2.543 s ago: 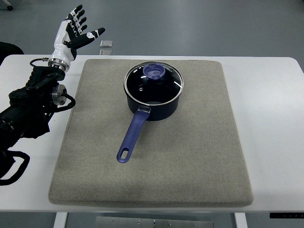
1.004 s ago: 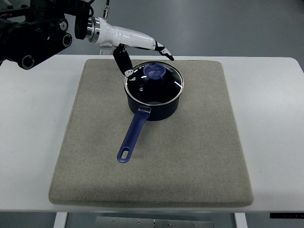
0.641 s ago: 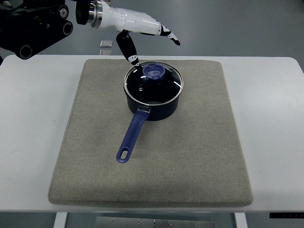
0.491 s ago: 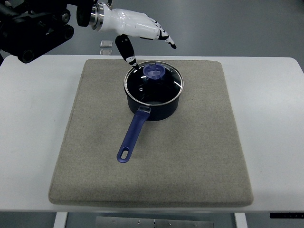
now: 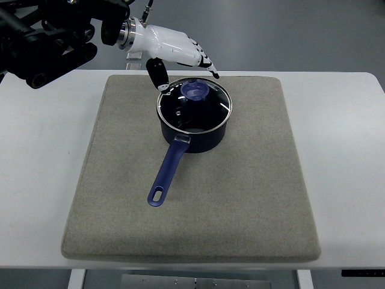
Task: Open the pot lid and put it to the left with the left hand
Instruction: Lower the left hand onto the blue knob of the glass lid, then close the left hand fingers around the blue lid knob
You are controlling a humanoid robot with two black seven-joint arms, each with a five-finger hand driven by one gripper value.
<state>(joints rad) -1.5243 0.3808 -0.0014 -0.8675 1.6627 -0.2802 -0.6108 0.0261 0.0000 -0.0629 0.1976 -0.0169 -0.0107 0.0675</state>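
Note:
My gripper will uncover an empty saucepan (image 5: 206,142) when it lifts the glass lid off, because only a plain dark inside (image 5: 191,115) shows through the lid.
A dark blue saucepan (image 5: 194,129) with a long blue handle (image 5: 168,171) stands on the grey mat (image 5: 240,180). Its glass lid (image 5: 207,111) with a blue knob (image 5: 195,90) sits on the pot. My left hand (image 5: 180,66) reaches in from the upper left, just behind and above the lid. Its fingers (image 5: 201,59) are spread and its thumb (image 5: 159,77) hangs down by the lid's far left rim. It holds nothing. The right arm is out of view.
The mat lies on a white table (image 5: 42,150). A small grey block (image 5: 135,57) lies at the table's far edge, partly hidden behind my left hand.
My left arm swung in from the table's left side to behind the pot. In the last half second the hand dropped slightly closer to the lid. The pot and lid have not moved.

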